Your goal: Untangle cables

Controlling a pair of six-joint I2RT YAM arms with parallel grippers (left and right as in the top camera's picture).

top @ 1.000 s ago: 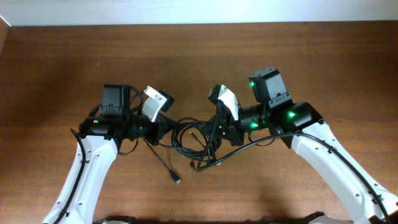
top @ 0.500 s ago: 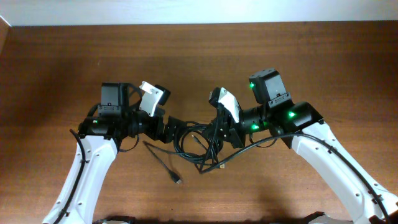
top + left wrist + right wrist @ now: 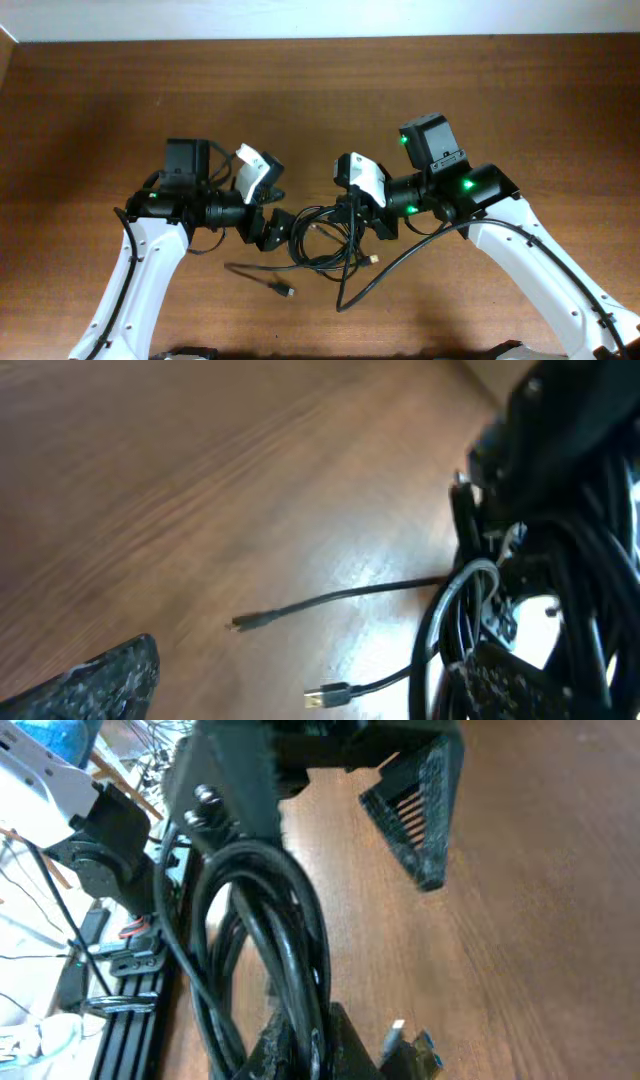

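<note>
Next, my left gripper pulls the trailing piece of cable (image 3: pixel 256 267) away while I hold the bundle (image 3: pixel 298 238) still in my right gripper, because that piece is still caught up with the bundle.
The cables (image 3: pixel 322 243) are thin black cords in a tangled loop between my two arms. One strand trails left across the table to a small plug (image 3: pixel 285 291). My right gripper (image 3: pixel 352 216) is shut on several strands of the bundle (image 3: pixel 285 935), with the strands pinched between its fingers (image 3: pixel 350 1050). My left gripper (image 3: pixel 270 228) stands wide open at the loop's left edge and holds nothing. Between its fingers (image 3: pixel 105 680) lie a USB plug (image 3: pixel 328 695) and a smaller plug (image 3: pixel 245 622); the bundle (image 3: pixel 560 550) crowds its right finger.
The brown wooden table (image 3: pixel 480 90) carries only the cables and arms. A thicker black arm wire (image 3: pixel 400 255) curves below the right gripper. USB plugs (image 3: pixel 412 1045) lie beside the right fingers. A pale wall edge (image 3: pixel 300 20) runs along the far side.
My left gripper has opened and let go of the strand it held, then shifted right and down toward the loop. The bundle has sagged and spread; the trailing strand now lies flat.
</note>
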